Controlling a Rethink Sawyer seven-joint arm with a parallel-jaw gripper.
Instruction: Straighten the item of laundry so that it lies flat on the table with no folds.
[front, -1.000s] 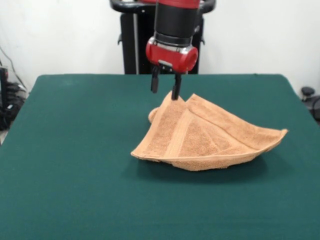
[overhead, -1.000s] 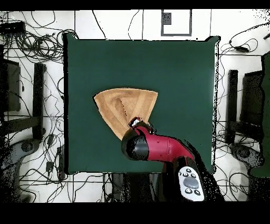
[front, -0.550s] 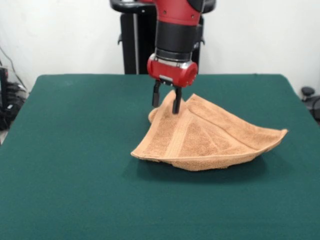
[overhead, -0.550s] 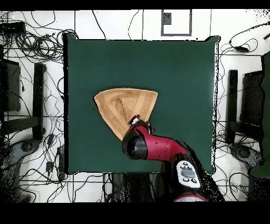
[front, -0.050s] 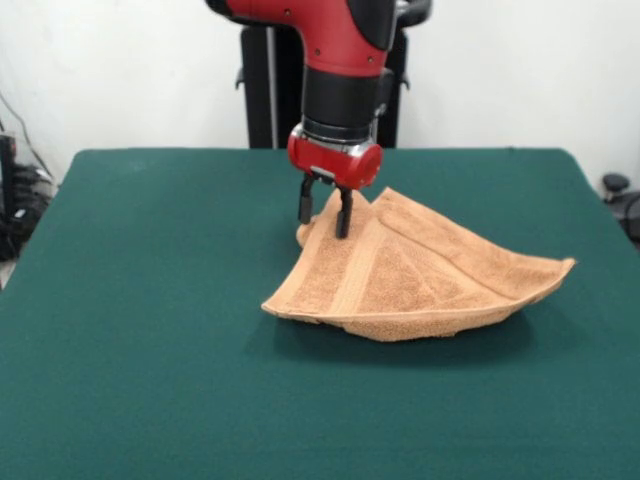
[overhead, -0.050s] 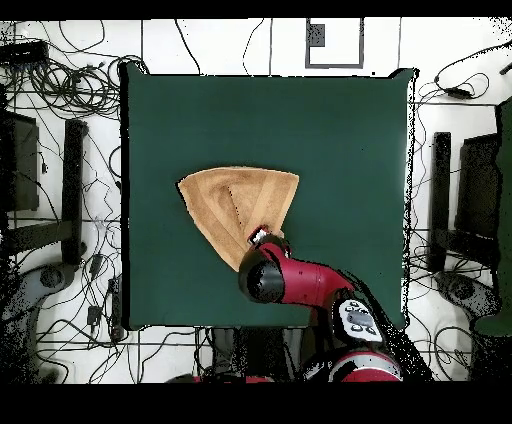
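The robot expects a tucked corner of the towel to come out from underneath when it pulls the towel's raised fold (front, -0.050s: 342, 222) across, because a bit of the towel's lower cloth (front, -0.050s: 304, 234) shows behind that fold.
The item of laundry (front, -0.050s: 420, 280) is a light-orange terry towel, folded into a rough triangle on the dark green table (front, -0.050s: 150, 300). Woven border bands run across its upper layer. In the overhead view the towel (overhead, -0.050s: 225, 200) fans out from a point near the arm. My gripper (front, -0.050s: 322, 215) hangs open at the towel's far corner, one finger on each side of the raised corner tip, low near the cloth. In the overhead view the red arm hides most of the gripper (overhead, -0.050s: 262, 240).
A black pedestal (front, -0.050s: 270, 90) stands behind the table's far edge. Cables and stands (overhead, -0.050s: 60, 130) lie on the floor around the table. Green cloth surrounds the towel on all sides.
The gripper has come down from above the towel's far corner until its open fingers straddle the corner tip. The towel has not moved.
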